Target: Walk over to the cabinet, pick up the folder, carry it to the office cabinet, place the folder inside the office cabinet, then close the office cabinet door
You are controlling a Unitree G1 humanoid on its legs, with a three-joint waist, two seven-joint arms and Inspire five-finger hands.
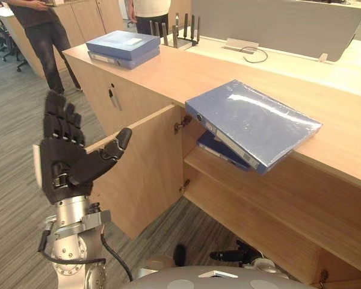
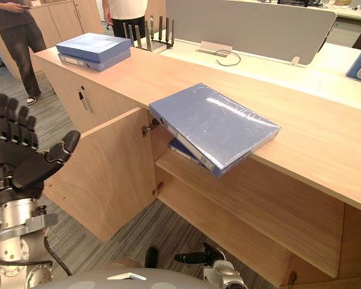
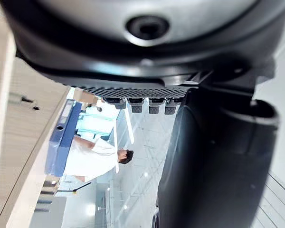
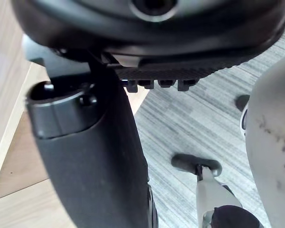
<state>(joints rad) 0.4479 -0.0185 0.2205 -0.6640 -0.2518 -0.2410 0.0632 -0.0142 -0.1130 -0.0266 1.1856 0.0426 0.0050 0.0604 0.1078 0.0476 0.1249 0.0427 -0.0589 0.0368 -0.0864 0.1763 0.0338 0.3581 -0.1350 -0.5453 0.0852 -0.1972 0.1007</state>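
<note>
The blue folder on the counter top (image 1: 248, 129) has clear plastic wrap (image 1: 262, 102) shining around it, so the folder will stay shut and stiff when the robot lifts it.
A blue folder (image 1: 253, 123) lies flat on the wooden counter top (image 1: 168, 75), one corner jutting past the edge above the open office cabinet. Inside the cabinet a second blue folder (image 1: 219, 150) rests on the upper shelf (image 1: 259, 198). The cabinet door (image 1: 138, 180) stands swung out towards me. My left hand (image 1: 66, 162) is raised in front of that door, open, thumb pointing at the door's top edge, holding nothing. My right hand (image 4: 95, 156) hangs low over the carpet, fingers relaxed and empty.
Two stacked blue folders (image 1: 123, 48) sit at the counter's far left end, beside a router with dark upright antennas (image 1: 180, 30). A cable (image 1: 253, 54) lies on the desk behind. Two people (image 1: 42, 30) stand beyond the counter. Grey carpet (image 1: 12, 120) lies to the left.
</note>
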